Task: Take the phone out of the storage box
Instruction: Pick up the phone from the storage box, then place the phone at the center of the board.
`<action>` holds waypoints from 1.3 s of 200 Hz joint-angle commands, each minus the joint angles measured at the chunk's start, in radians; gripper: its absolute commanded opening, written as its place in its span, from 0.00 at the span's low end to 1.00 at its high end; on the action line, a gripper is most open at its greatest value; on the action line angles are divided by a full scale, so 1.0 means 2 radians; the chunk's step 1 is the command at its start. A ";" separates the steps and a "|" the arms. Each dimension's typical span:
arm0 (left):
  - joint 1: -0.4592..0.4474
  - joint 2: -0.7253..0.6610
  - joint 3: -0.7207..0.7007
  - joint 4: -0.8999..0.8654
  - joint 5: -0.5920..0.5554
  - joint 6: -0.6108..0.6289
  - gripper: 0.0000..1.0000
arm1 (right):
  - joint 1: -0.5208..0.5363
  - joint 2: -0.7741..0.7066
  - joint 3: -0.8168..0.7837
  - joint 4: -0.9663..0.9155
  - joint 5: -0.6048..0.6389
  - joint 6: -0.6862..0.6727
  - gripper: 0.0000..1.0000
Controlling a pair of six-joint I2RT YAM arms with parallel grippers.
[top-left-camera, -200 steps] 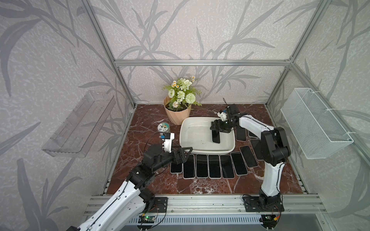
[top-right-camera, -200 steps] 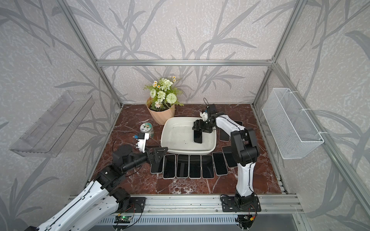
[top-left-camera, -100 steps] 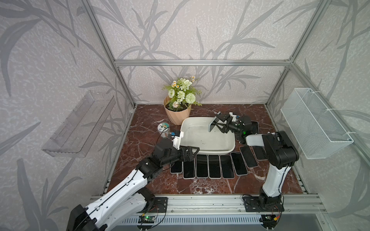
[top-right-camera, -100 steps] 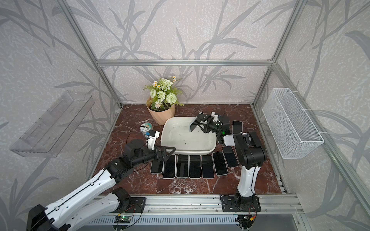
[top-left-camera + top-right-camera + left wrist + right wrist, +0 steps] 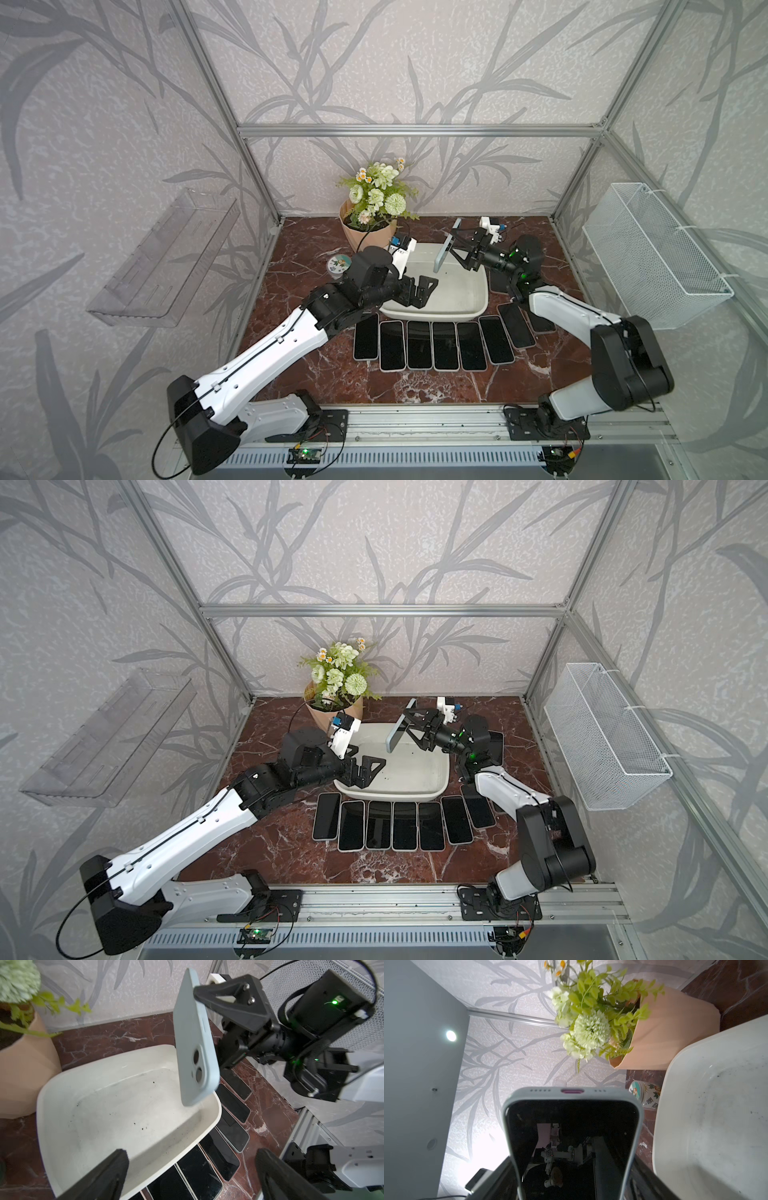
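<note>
The free marble (image 5: 334, 350) beside the row is a long way from the phone in my right gripper, so my left gripper should take the phone over and put it down there.
The phone (image 5: 441, 251) (image 5: 398, 729), in a pale blue-grey case, hangs on edge above the far side of the storage box (image 5: 478, 305) (image 5: 441, 785), a shallow white tub. My right gripper (image 5: 455, 248) (image 5: 410, 729) is shut on it across its width. In the right wrist view the dark screen of the phone (image 5: 573, 1130) fills the space between the jaws of this gripper (image 5: 572, 1178). In the left wrist view the back of the phone (image 5: 195, 1043) shows two lenses. My left gripper (image 5: 420, 291) (image 5: 191, 1157) is open and holds nothing, over the box's front left part (image 5: 47, 1126).
Several phones (image 5: 419, 351) lie face up in a row on the marble floor, in front of and right of the box. A flower pot (image 5: 368, 237) and a small round tin (image 5: 338, 264) stand behind and left of it. A wire basket (image 5: 656, 257) and a clear tray (image 5: 162, 257) hang on the side walls.
My right gripper has lifted the phone out of the tub's inside and turned it on edge. My left arm has reached forward and up to over the box's front left.
</note>
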 commanded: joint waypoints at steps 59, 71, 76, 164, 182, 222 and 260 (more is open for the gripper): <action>-0.045 0.064 0.087 -0.073 -0.069 0.054 1.00 | 0.095 -0.088 0.086 -0.334 0.098 -0.251 0.64; -0.047 0.067 0.088 -0.069 -0.071 0.048 0.94 | 0.112 -0.088 0.096 -0.357 0.112 -0.269 0.64; -0.047 0.069 0.089 -0.070 -0.071 0.048 0.90 | 0.117 -0.088 0.098 -0.365 0.117 -0.274 0.64; -0.047 0.063 0.072 -0.068 -0.038 0.030 0.56 | 0.140 -0.100 0.114 -0.407 0.159 -0.304 0.64; -0.047 0.063 0.061 -0.052 -0.015 0.019 0.58 | 0.142 -0.104 0.118 -0.419 0.172 -0.314 0.63; -0.047 0.054 0.030 -0.031 -0.007 -0.005 0.61 | 0.142 -0.117 0.118 -0.429 0.194 -0.320 0.63; -0.047 0.046 0.007 -0.010 -0.001 -0.015 0.40 | 0.143 -0.119 0.115 -0.421 0.189 -0.316 0.63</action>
